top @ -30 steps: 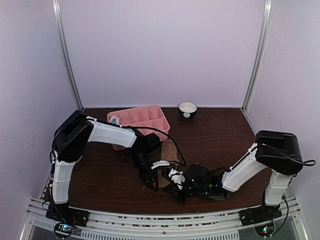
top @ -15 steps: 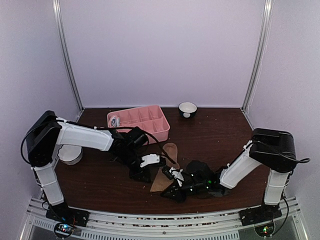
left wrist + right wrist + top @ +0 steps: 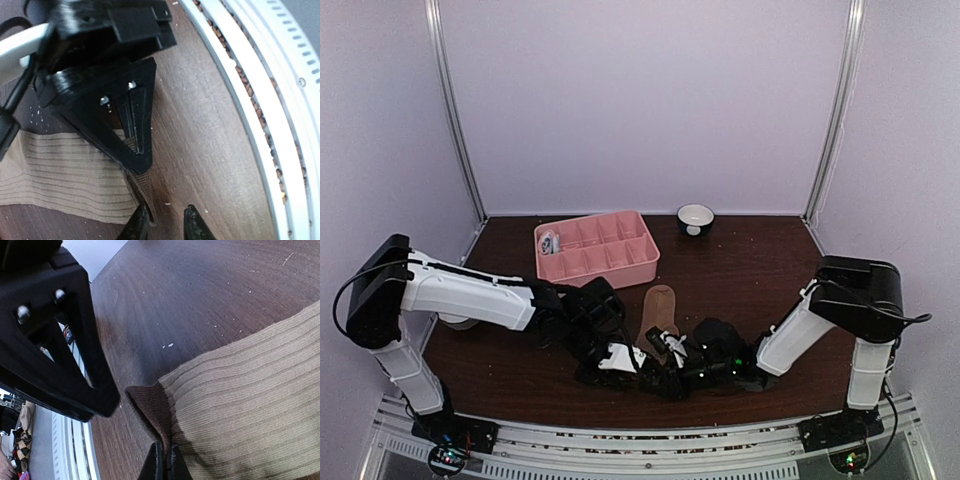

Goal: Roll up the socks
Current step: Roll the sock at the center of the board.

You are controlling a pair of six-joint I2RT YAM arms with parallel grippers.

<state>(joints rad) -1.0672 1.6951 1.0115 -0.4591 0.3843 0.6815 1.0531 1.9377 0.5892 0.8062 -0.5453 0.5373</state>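
Observation:
I should move my left gripper over the folded edge (image 3: pixel 143 192) before I close it, because the cuff's corner (image 3: pixel 152 220) is against one finger and the gap shows mostly table.
A tan-brown ribbed sock (image 3: pixel 658 305) lies flat on the dark wooden table, its cuff toward the near edge. My right gripper (image 3: pixel 163 465) is shut on the raised corner of the cuff, and the sock (image 3: pixel 250 390) spreads out to its right. My left gripper (image 3: pixel 167 227) stands open right beside that corner, one fingertip against the folded cuff edge, bare table between its tips. In the left wrist view the sock (image 3: pixel 60 170) lies at the left under the right gripper (image 3: pixel 139 152). From above, both grippers meet at the sock's near end (image 3: pixel 645 362).
A pink compartmented tray (image 3: pixel 595 245) stands at the back left with a small grey item in one corner. A small white bowl (image 3: pixel 695 218) sits at the back. A white round object (image 3: pixel 455 320) shows behind the left arm. The metal rail (image 3: pixel 260 100) runs along the near edge.
My left arm has swung down and toward the near edge, bringing its gripper beside the right one at the cuff, and its jaws have parted. The right gripper has stayed shut on the cuff.

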